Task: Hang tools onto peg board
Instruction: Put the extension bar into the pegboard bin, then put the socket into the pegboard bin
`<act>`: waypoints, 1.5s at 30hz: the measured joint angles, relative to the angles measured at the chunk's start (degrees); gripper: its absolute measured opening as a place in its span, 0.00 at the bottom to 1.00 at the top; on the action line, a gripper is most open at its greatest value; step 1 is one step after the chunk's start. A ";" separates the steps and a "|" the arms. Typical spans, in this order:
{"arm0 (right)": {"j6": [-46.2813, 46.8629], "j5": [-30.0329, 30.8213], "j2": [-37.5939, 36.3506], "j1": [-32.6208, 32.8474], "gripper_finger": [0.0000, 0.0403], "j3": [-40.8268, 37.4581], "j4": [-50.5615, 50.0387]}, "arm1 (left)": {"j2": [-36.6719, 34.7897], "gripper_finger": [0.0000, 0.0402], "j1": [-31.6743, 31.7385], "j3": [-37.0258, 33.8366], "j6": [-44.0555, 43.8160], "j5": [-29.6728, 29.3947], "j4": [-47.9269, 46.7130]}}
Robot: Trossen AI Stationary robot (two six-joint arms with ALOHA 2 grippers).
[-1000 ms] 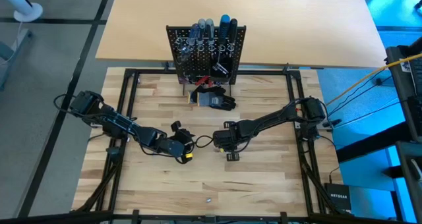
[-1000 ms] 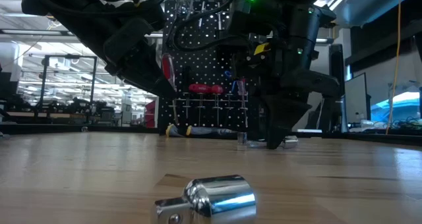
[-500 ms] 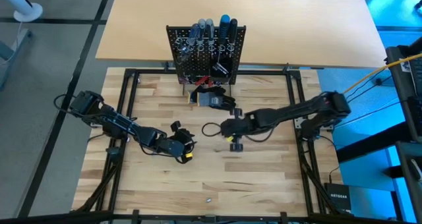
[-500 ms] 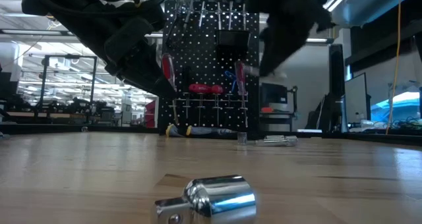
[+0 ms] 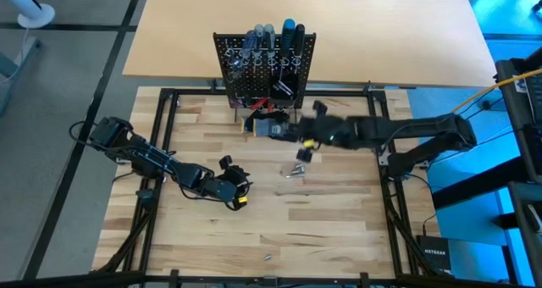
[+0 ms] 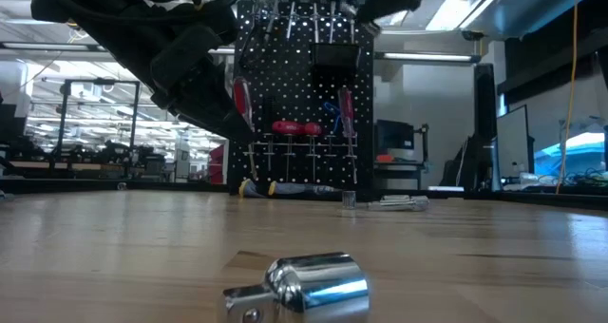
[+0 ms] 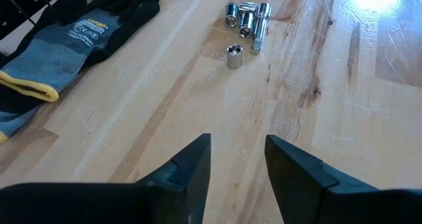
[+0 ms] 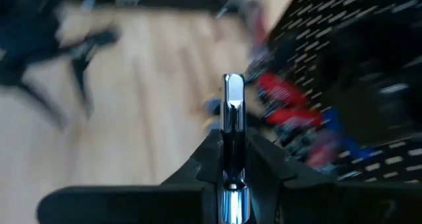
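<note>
My right gripper keeps going over the black bin (image 5: 284, 86) and lets go there, as the silver piece (image 8: 234, 104) sticks out past its fingers and the bin is open above.
My right gripper (image 8: 232, 145) hangs above the table in front of the peg board (image 5: 264, 63), shut on a shiny silver metal piece (image 8: 233, 99). In the high view it (image 5: 303, 149) shows blurred, just right of the dark gloves (image 5: 275, 129). The peg board (image 6: 304, 95) stands upright at the table's far edge, with screwdrivers hanging in its rings. More silver pieces (image 5: 294, 171) lie loose on the wood, also seen in the left wrist view (image 7: 247, 20). My left gripper (image 7: 237, 151) rests low at the table's left middle (image 5: 240, 196), open, with nothing between its fingers. My right gripper pinches the silver piece between its two fingers at the piece's lower part (image 8: 233, 133). The piece lies along the fingers and sticks out ahead of their tips toward the peg board (image 8: 356, 66). It is lifted clear of the table.
A single small socket (image 7: 235, 56) stands apart from the silver cluster. Another shiny socket piece (image 6: 313, 285) lies near the table's front edge (image 5: 267, 257). The gloves (image 7: 66, 33) lie at the peg board's foot. A tan tabletop (image 5: 381, 42) stretches behind the board.
My right gripper has risen from the table beside the silver pieces with one silver piece, moved toward the far edge and the peg board, and tipped from pointing down to nearer level. The other silver pieces have stayed on the wood.
</note>
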 joint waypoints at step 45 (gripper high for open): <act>0.41 -19.72 2.34 -11.52 0.45 0.11 20.08 | 0.00 0.33 0.00 -0.01 0.61 0.00 -0.21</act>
